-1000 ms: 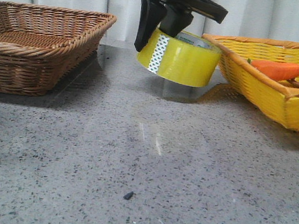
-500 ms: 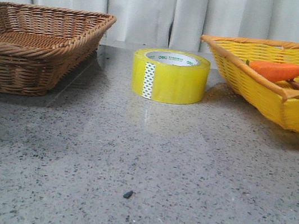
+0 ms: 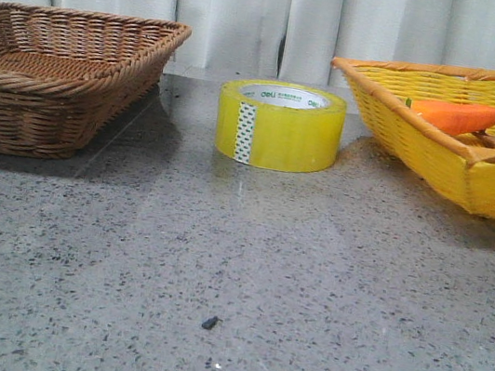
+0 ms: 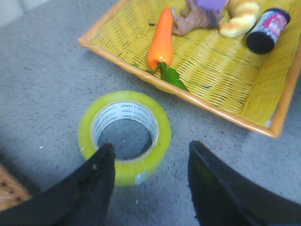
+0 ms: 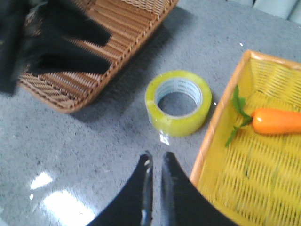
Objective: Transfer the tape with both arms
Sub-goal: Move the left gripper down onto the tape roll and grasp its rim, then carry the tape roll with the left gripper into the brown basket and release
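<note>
My left gripper will tilt the tape [image 3: 279, 128] off level when I lift it, because the gripper will hold the wide ring [image 4: 132, 171] by only the left side of its rim.
The tape [image 3: 279, 125], a wide yellow roll with a white core and a patterned label strip, lies flat on the grey table between two baskets. No gripper shows in the front view. In the left wrist view my left gripper [image 4: 150, 149] is open and empty, hovering above the tape [image 4: 124, 134]; one finger [image 4: 96, 179] overlaps the roll's near rim. In the right wrist view my right gripper [image 5: 155, 157] is shut and empty, high above the table, a little short of the tape [image 5: 178, 101]. My left arm [image 5: 51, 33] shows there as a dark blur over the brown basket.
A brown wicker basket [image 3: 63, 100] stands left of the tape. A yellow basket [image 3: 409, 117] on the right holds an orange carrot [image 3: 456, 115], a dark bottle [image 4: 268, 30] and other items. A small dark speck [image 3: 210, 323] lies on the near table.
One second ago a black gripper held the tape tilted above the table. It has set the tape down flat, let go and left the front view.
</note>
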`<move>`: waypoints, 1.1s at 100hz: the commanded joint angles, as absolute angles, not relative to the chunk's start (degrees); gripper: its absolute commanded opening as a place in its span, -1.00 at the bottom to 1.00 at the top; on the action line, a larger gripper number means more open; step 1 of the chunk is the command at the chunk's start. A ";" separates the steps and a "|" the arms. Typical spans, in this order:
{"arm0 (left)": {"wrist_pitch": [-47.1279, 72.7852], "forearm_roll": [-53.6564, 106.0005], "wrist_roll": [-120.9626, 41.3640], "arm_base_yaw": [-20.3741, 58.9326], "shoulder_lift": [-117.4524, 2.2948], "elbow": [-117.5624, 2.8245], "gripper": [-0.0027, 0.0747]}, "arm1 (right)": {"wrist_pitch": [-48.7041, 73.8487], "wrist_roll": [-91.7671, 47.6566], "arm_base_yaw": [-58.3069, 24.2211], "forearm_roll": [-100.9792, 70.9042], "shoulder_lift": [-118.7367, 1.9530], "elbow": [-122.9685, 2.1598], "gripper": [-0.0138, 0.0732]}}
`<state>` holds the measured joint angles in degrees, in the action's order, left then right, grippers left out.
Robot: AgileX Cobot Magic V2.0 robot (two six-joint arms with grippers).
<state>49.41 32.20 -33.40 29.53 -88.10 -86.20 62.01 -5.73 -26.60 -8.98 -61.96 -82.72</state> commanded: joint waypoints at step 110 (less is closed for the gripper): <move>43.12 35.77 -31.23 30.31 -100.74 -102.68 -0.99 | 54.29 -6.50 -26.38 -8.29 -46.00 -76.75 -0.81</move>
